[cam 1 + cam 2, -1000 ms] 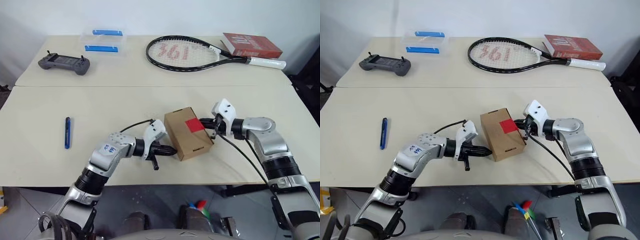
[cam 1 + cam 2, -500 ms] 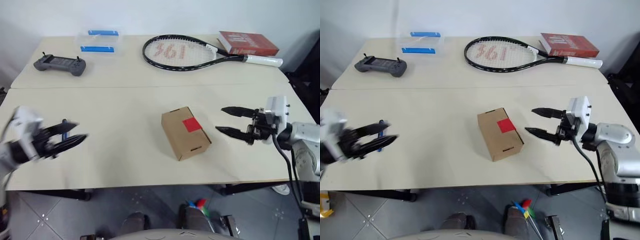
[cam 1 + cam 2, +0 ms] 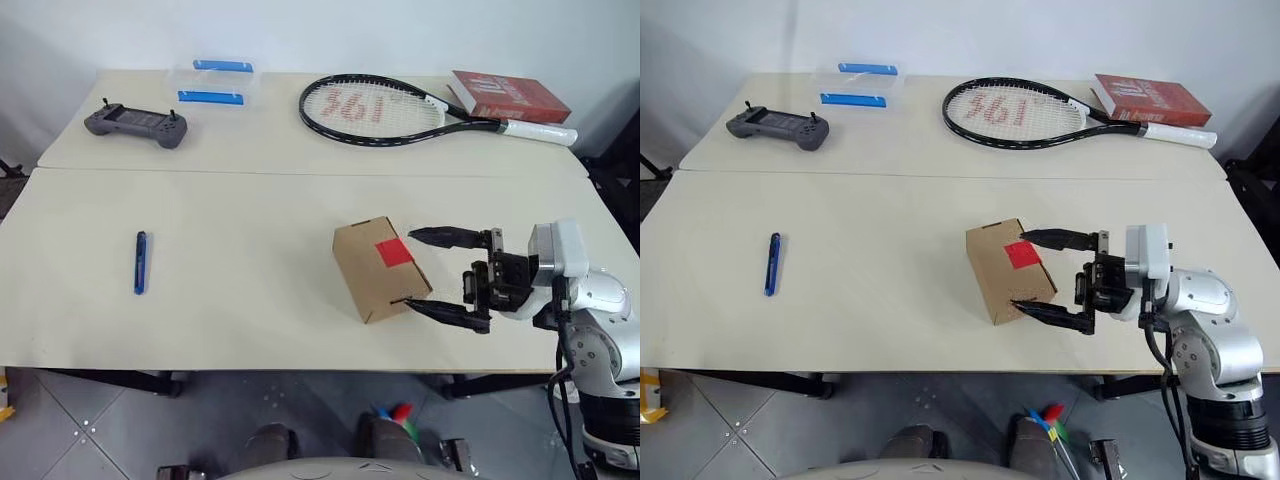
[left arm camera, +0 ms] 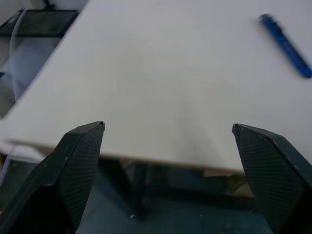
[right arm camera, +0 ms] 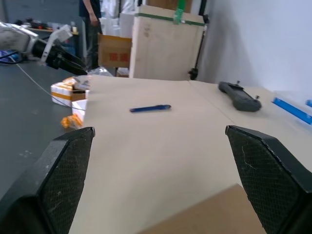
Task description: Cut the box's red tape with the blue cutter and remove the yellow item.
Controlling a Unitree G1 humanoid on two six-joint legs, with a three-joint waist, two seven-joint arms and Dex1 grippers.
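Note:
The blue cutter point(image 3: 140, 263) has a closed-looking blue tip point(image 3: 139, 289) at its end, so its hidden blade will come straight out when the robot pushes the cutter's slider.
The box point(image 3: 372, 275), a small brown carton, lies on the near table with the red tape point(image 3: 392, 252) on its top. My right gripper point(image 3: 408, 269) is open and hovers at the box's right end, one finger on each side of it, holding nothing. The box's corner point(image 5: 214, 214) shows between those fingers in the right wrist view. The blue cutter point(image 3: 140, 262) lies far to the left on the table. My left gripper point(image 4: 168, 126) is open and empty, off the table's front edge near the left corner, with the blue cutter point(image 4: 285, 45) ahead of it. The yellow item is hidden.
On the far table lie a black controller point(image 3: 135, 124), a clear container with blue clips point(image 3: 213, 82), a tennis racket point(image 3: 400, 106) and a red book point(image 3: 510, 96). The table's left edge point(image 4: 58, 146) drops to the floor.
Both grippers were shut against the box and have opened. The left arm swung far out to the left, leaving the head views. The right gripper drew back and rose, then came forward to the box's right end.

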